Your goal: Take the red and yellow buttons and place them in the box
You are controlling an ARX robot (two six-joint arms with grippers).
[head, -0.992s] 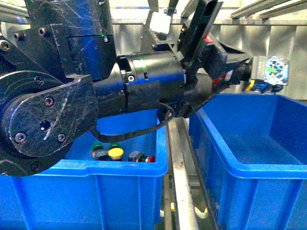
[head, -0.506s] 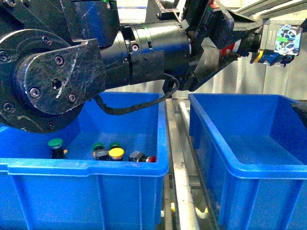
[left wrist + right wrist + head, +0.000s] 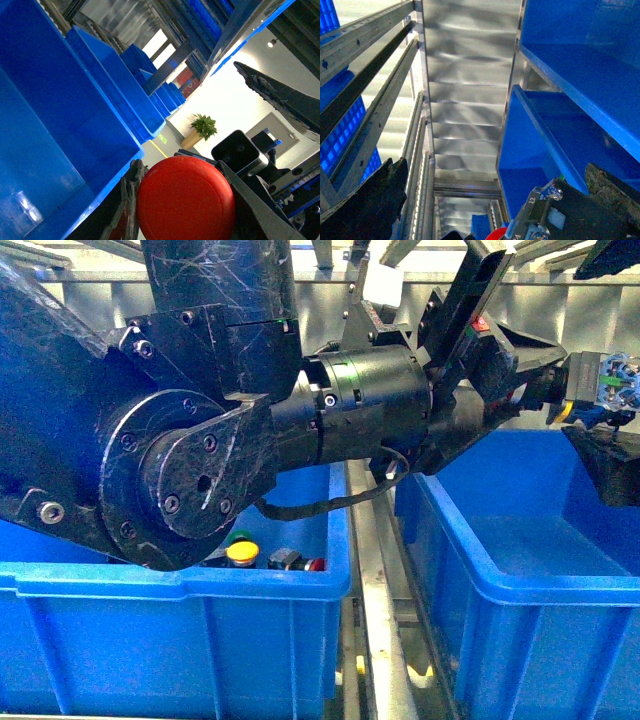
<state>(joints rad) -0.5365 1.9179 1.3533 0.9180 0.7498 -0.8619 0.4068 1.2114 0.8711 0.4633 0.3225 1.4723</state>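
Observation:
The red button should come to rest on its side when I put it in the box, because the long body (image 3: pixel 608 382) sticks out to the side behind the cap.
My left gripper (image 3: pixel 530 380) is shut on a red button and holds it in the air over the near left part of the empty blue box (image 3: pixel 520 590). In the left wrist view the red cap (image 3: pixel 185 200) fills the gap between the fingers. The button's body (image 3: pixel 597 380) sticks out past the fingertips. My right gripper (image 3: pixel 495 170) is open, its dark fingers (image 3: pixel 605 465) on either side of that body, not touching. A yellow button (image 3: pixel 241 553) and another red one (image 3: pixel 313 564) lie in the left blue crate (image 3: pixel 180 585).
The left arm (image 3: pixel 180 440) crosses the whole front view and hides most of the left crate's inside, where a green cap (image 3: pixel 240 537) peeks out. A metal rail (image 3: pixel 375 610) runs between the two crates. More blue crates (image 3: pixel 125 85) line the shelves.
My left arm has carried the red button right and a little down over the box. It now hides the green button at the left. My right gripper's finger has come in at the right edge.

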